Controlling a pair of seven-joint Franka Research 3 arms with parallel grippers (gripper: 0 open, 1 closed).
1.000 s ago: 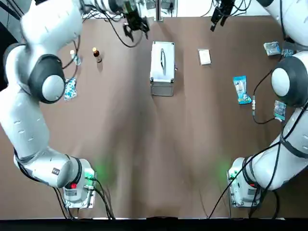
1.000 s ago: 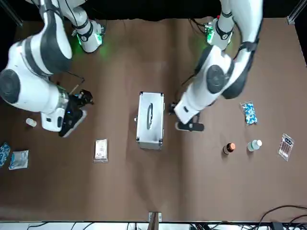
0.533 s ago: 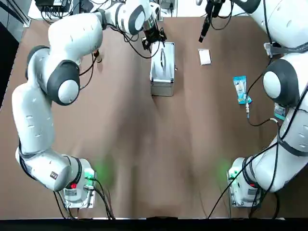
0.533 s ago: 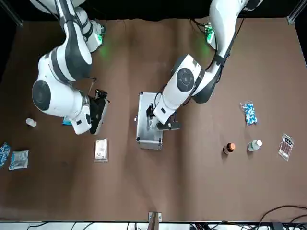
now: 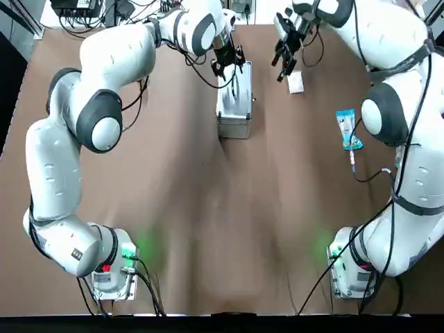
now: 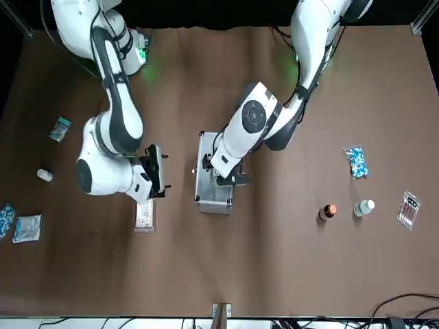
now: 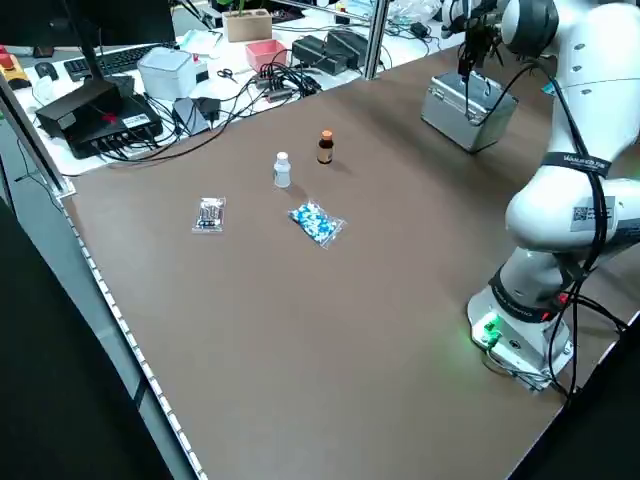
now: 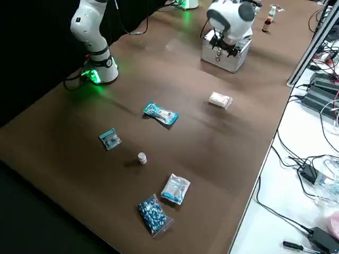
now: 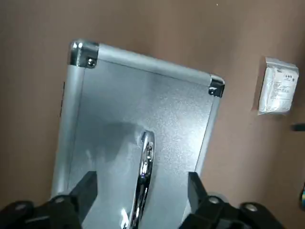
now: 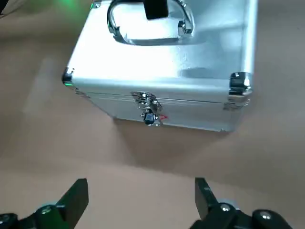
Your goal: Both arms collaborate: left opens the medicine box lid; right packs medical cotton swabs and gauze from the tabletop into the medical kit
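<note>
My gripper will lift the medicine box lid (image 6: pixel 208 145). The latch (image 6: pixel 195 169) is on the edge facing my right gripper, so the lid will swing up and away from it when it is lifted.
The medical kit (image 5: pixel 234 104) stands at the far middle of the tabletop (image 5: pixel 208 208) with its medicine box lid (image 5: pixel 243 89) down and its latch (image 10: pixel 149 113) closed. My left gripper (image 9: pixel 141 181) hovers open over the lid, its fingers (image 9: pixel 87 187) on either side of the metal handle (image 9: pixel 145 160). My right gripper (image 5: pixel 283 57) is open, hovering well above the tabletop beside the kit and just short of the white gauze (image 5: pixel 295 82). In the front view the right gripper (image 6: pixel 156 175) hangs above the gauze (image 6: pixel 144 214). The blue medical cotton swabs (image 5: pixel 348 130) lie farther right, untouched.
A brown bottle (image 6: pixel 328 212), a white bottle (image 6: pixel 366 206), a blue-speckled packet (image 6: pixel 354 162) and a clear packet (image 6: pixel 409 208) lie on my left side. Small packets (image 6: pixel 19 226) and a white bottle (image 6: pixel 44 175) sit at my far right. Cables run along the far edge.
My left gripper swung right from beside the kit to over its lid handle. My right gripper came down from farther right toward the gauze. The kit stayed shut.
</note>
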